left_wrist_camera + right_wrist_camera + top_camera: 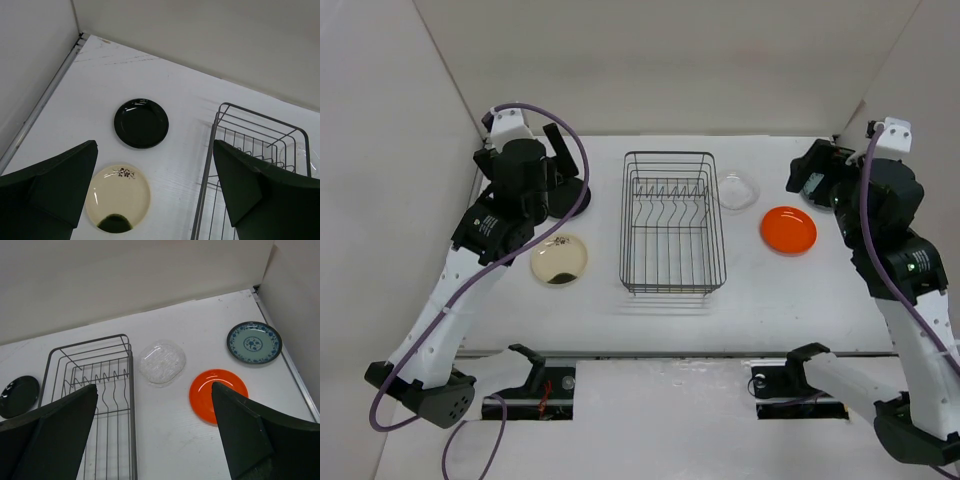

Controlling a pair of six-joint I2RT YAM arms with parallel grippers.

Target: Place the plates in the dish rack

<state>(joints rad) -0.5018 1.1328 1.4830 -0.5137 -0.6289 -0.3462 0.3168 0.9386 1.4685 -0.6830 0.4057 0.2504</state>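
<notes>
The clear glass plate's rim [756, 190] is clear of the orange plate on the side away from the rack, so the robot's right gripper goes on moving down until its fingers are on both sides of that rim [756, 186].
The dark wire dish rack [672, 222] stands mid-table with nothing in it; it also shows in the left wrist view [260, 150] and the right wrist view [90, 370]. A cream plate with a dark spot [559, 259] [117, 197] and a black plate [570, 200] [141, 123] lie to its left. A clear glass plate [738, 190] [161, 362] and an orange plate [788, 230] [210, 392] lie to its right. A teal patterned plate [254, 342] lies at the far right. My left gripper [560, 160] [154, 147] is open above the black plate. My right gripper [803, 180] [153, 386] is open above the right-hand plates. Both are empty.
White walls close in the table at the back and on both sides. A corner seam [45, 97] runs along the left wall, and another [287, 360] along the right wall beside the teal plate.
</notes>
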